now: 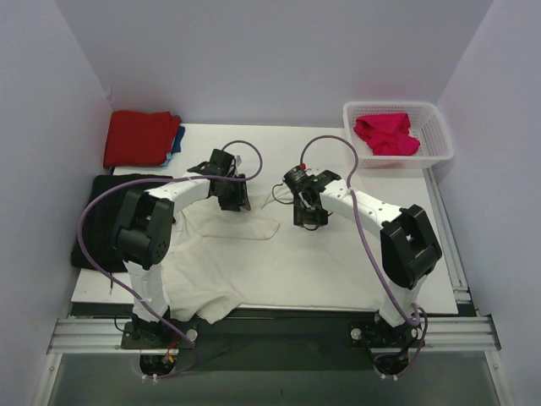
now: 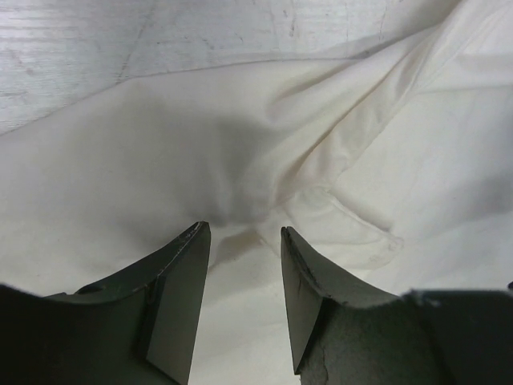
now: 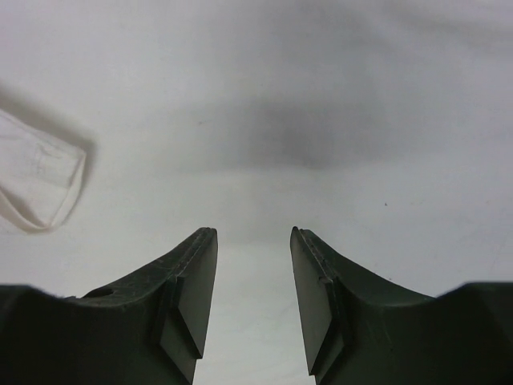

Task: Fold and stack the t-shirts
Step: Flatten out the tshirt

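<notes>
I should pinch the t-shirt's creased cloth with my left gripper and stretch it toward the black garment (image 1: 103,222) before folding, because the cream-white t-shirt (image 2: 317,188) lies bunched under my left gripper.
A large cream-white t-shirt (image 1: 221,260) lies crumpled across the middle of the table, one fold drooping over the near edge. My left gripper (image 1: 232,201) hangs over the shirt's far edge. In the left wrist view it (image 2: 244,228) is open, with creased cream cloth (image 2: 240,144) below and nothing between the fingers. My right gripper (image 1: 308,218) is over the right part of the shirt. It (image 3: 254,231) is open and empty, and a hemmed bit of the cream cloth (image 3: 36,180) lies off to its left.
A folded red t-shirt (image 1: 139,137) sits on a blue one (image 1: 177,140) at the back left corner. A white basket (image 1: 439,139) at the back right holds a magenta-pink t-shirt (image 1: 386,134). A black garment (image 1: 97,222) lies along the table's left edge.
</notes>
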Robot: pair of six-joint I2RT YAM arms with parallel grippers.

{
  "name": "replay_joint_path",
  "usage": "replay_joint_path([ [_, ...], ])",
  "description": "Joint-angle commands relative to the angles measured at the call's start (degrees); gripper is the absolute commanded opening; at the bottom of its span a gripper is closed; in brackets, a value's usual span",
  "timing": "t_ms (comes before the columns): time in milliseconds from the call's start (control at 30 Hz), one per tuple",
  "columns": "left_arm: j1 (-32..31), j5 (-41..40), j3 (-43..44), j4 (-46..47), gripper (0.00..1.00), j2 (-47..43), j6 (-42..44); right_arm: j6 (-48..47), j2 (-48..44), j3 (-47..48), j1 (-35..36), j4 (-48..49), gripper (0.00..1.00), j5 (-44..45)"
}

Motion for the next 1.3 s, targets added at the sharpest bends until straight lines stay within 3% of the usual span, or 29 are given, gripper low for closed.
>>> replay_joint_path([
  [0, -1.6, -3.1, 2.5, -2.2, 0.51, 0.7, 4.9, 0.7, -2.9, -1.6, -0.6, -2.6, 0.42, 2.7],
  [467, -3.0, -3.7, 0.3, -3.8, 0.51, 1.2, 6.0, 0.3, -2.4, -2.0, -2.3, -2.6, 0.41, 2.0],
  [800, -4.7, -3.3, 2.9, -5.0, 0.4, 3.6, 6.8, 0.4, -2.8, -2.9, -2.7, -2.6, 0.41, 1.8],
  [1000, -5.6, -3.7, 3.6, -6.1, 0.24, 4.2, 7.3, 0.4, -2.6, -2.7, -2.8, -2.6, 0.4, 1.8],
  [1067, -5.7, -3.9, 3.6, -6.4, 0.08, 4.0, 7.4, 0.5, -2.3, -2.6, -2.9, -2.6, 0.4, 1.9],
  [1133, -5.8, -4.7, 3.8, -7.1, 0.0, 3.4, 7.4, 0.5, -2.3, -2.6, -2.9, -2.6, 0.4, 1.7],
  [1267, -5.8, -6.8, 4.3, -8.0, 0.0, 0.9, 7.5, 0.7, -2.3, -2.6, -3.0, -2.6, 0.4, 1.9],
])
